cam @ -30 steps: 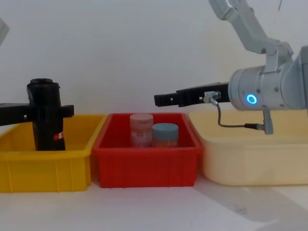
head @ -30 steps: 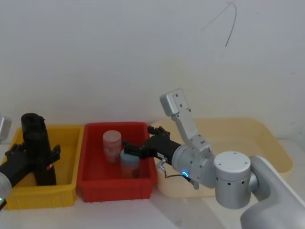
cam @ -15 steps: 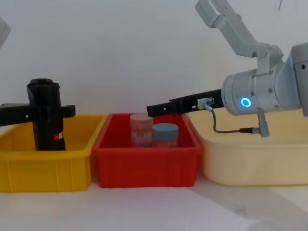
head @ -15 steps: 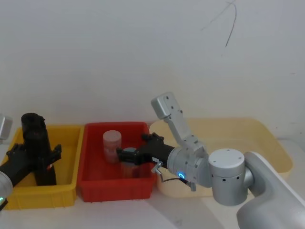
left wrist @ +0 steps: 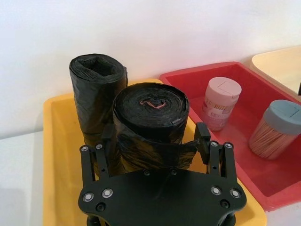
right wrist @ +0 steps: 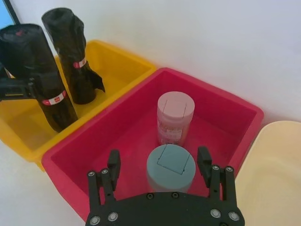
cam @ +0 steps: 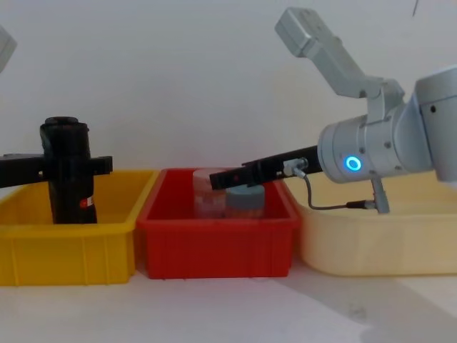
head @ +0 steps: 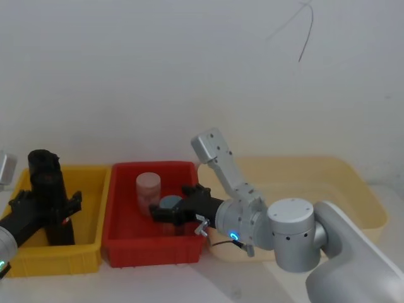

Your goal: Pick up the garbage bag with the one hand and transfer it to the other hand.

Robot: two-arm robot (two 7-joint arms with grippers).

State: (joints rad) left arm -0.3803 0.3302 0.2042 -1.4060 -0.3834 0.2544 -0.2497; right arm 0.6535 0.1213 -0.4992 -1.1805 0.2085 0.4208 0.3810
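I expect the teal-lidded jar (cam: 245,203) to come up in one piece and stay closed when I lift it, because the flap (right wrist: 174,158) sits flush in the jar's lid.
The garbage bag (head: 47,189) is a tall smooth black roll with a red-and-white sticker, standing upright in the yellow bin (head: 88,183). My left gripper (head: 45,205) is open around its middle; in the left wrist view its fingers (left wrist: 203,136) stand on both sides of the roll (left wrist: 150,117). From the side, the roll (cam: 68,153) rises above the bin rim, with the left gripper (cam: 71,166) across it. My right gripper (head: 165,213) is open low over the red bin (head: 120,246). In the right wrist view, the right gripper (right wrist: 159,162) straddles a teal-lidded jar (right wrist: 170,165).
A second black roll (left wrist: 96,89) with a lumpy outline stands behind the first one in the yellow bin. A pink-lidded jar (head: 148,188) stands beside the teal-lidded jar (head: 169,203) in the red bin. A cream tub (head: 353,189) sits to the right, under the right arm.
My right gripper has swung left and dropped from above the red bin's rim to down among the jars. The left gripper and the roll have not moved.
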